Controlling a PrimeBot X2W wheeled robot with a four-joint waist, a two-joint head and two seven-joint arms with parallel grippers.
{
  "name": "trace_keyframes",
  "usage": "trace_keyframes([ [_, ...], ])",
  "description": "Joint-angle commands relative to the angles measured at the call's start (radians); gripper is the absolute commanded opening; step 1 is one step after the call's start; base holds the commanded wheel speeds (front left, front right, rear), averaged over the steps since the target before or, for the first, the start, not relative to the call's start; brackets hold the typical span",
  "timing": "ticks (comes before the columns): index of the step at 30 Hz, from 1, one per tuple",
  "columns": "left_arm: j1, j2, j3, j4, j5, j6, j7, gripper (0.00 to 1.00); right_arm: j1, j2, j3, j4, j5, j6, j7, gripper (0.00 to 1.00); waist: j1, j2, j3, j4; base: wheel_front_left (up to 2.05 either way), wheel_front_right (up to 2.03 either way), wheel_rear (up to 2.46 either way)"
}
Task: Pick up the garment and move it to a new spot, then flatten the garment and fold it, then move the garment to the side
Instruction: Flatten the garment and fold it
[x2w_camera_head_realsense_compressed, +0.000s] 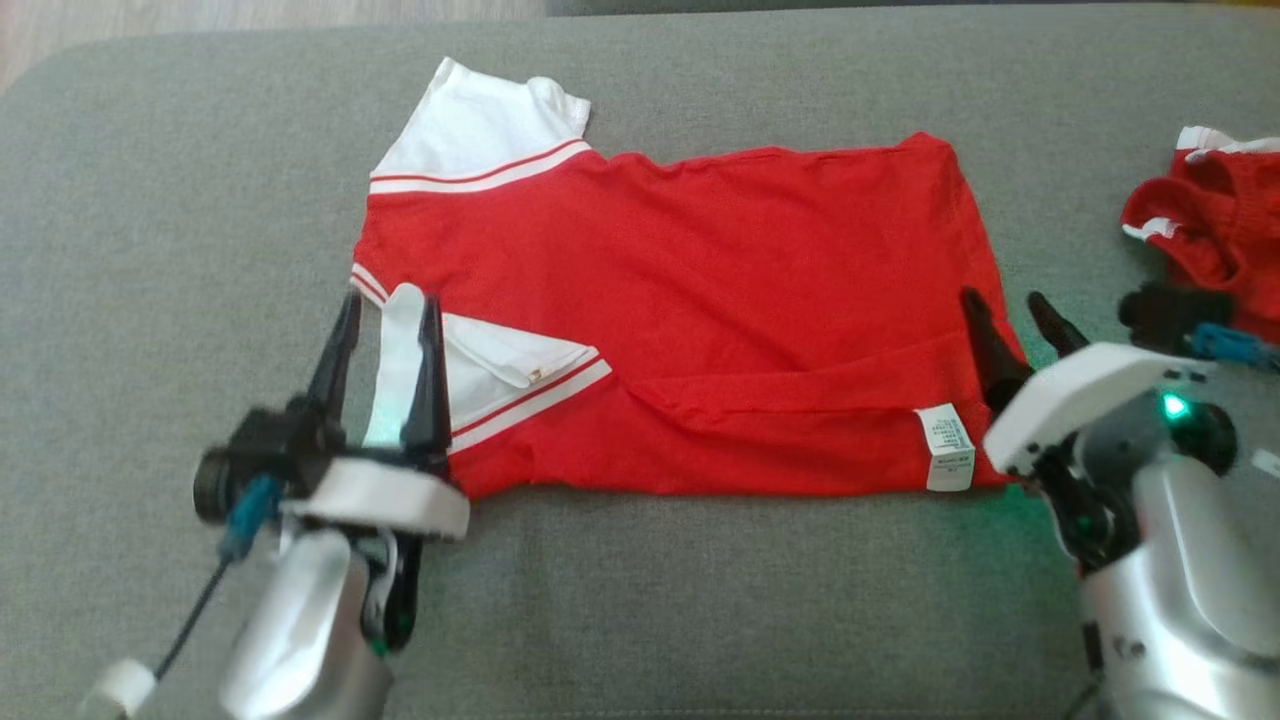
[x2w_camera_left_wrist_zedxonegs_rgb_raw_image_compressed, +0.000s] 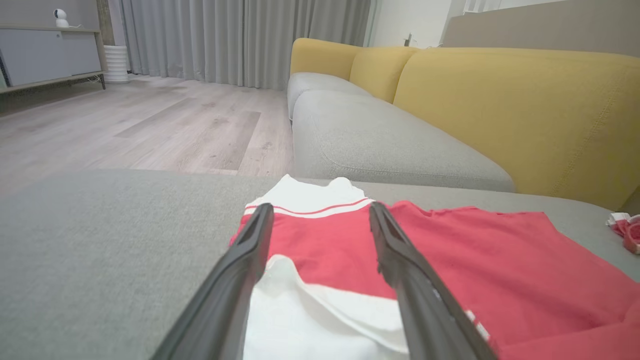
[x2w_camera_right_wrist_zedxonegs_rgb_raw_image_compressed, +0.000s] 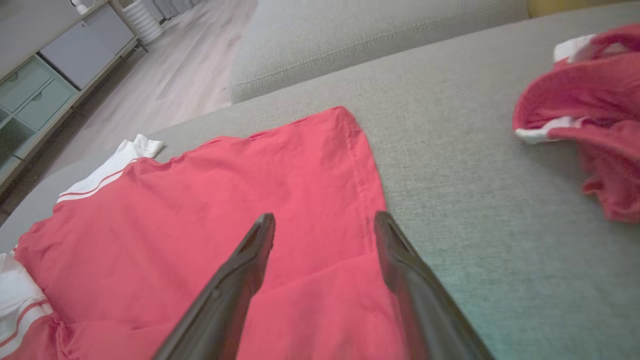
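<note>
The far white sleeve (x2w_camera_head_realsense_compressed: 471, 130) sticks out (x2w_camera_head_realsense_compressed: 513, 89) beyond the red body of the garment, so it will hang over the garment's near edge when I fold the far half of the garment over.
A red shirt with white striped sleeves (x2w_camera_head_realsense_compressed: 680, 300) lies spread on the grey cushion (x2w_camera_head_realsense_compressed: 180, 200), its near long edge folded over and a white label showing at the near right corner. My left gripper (x2w_camera_head_realsense_compressed: 388, 305) is open over the near white sleeve (x2w_camera_left_wrist_zedxonegs_rgb_raw_image_compressed: 310, 310), one finger on each side of it. My right gripper (x2w_camera_head_realsense_compressed: 1008, 305) is open at the shirt's right hem (x2w_camera_right_wrist_zedxonegs_rgb_raw_image_compressed: 360, 165), its fingers straddling that edge. Nothing is held between either pair of fingers.
A second crumpled red and white garment (x2w_camera_head_realsense_compressed: 1215, 230) lies at the cushion's right edge, close to my right arm. Beyond the cushion are a yellow-backed sofa (x2w_camera_left_wrist_zedxonegs_rgb_raw_image_compressed: 500, 100), wooden floor (x2w_camera_left_wrist_zedxonegs_rgb_raw_image_compressed: 150, 125) and a grey cabinet (x2w_camera_left_wrist_zedxonegs_rgb_raw_image_compressed: 45, 55).
</note>
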Motion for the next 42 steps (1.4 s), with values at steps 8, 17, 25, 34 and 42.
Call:
trace_keyframes([
  [8,0.178,0.002,0.076,-0.106,-0.037,-0.002,-0.006,1.0,0.154,-0.034,-0.022,-0.21,-0.031,0.007,-0.027,1.0,0.0,-0.0001,-0.043,-0.007,0.0,0.0,0.0],
  [17,0.272,-0.008,0.127,-0.107,-0.157,0.024,0.118,1.0,0.267,-0.01,-0.018,-0.329,-0.091,0.007,-0.065,1.0,0.0,-0.0001,-0.065,-0.029,0.0,0.0,0.0],
  [25,0.256,-0.015,0.166,-0.056,-0.244,0.033,0.196,1.0,0.27,0.002,0.013,-0.335,-0.095,0.007,-0.084,1.0,0.0,-0.0001,-0.032,-0.06,0.0,0.0,0.0],
  [34,0.238,-0.026,0.148,-0.01,-0.288,0.01,0.228,0.23,0.238,0.005,0.03,-0.225,-0.089,0.007,-0.103,1.0,0.0,-0.0001,-0.016,-0.064,0.0,0.0,0.0],
  [42,0.228,-0.026,0.138,-0.003,-0.291,0.003,0.198,0.0,0.158,0.005,0.069,-0.012,-0.015,0.007,-0.124,1.0,0.0,-0.0001,-0.025,-0.042,0.0,0.0,0.0],
])
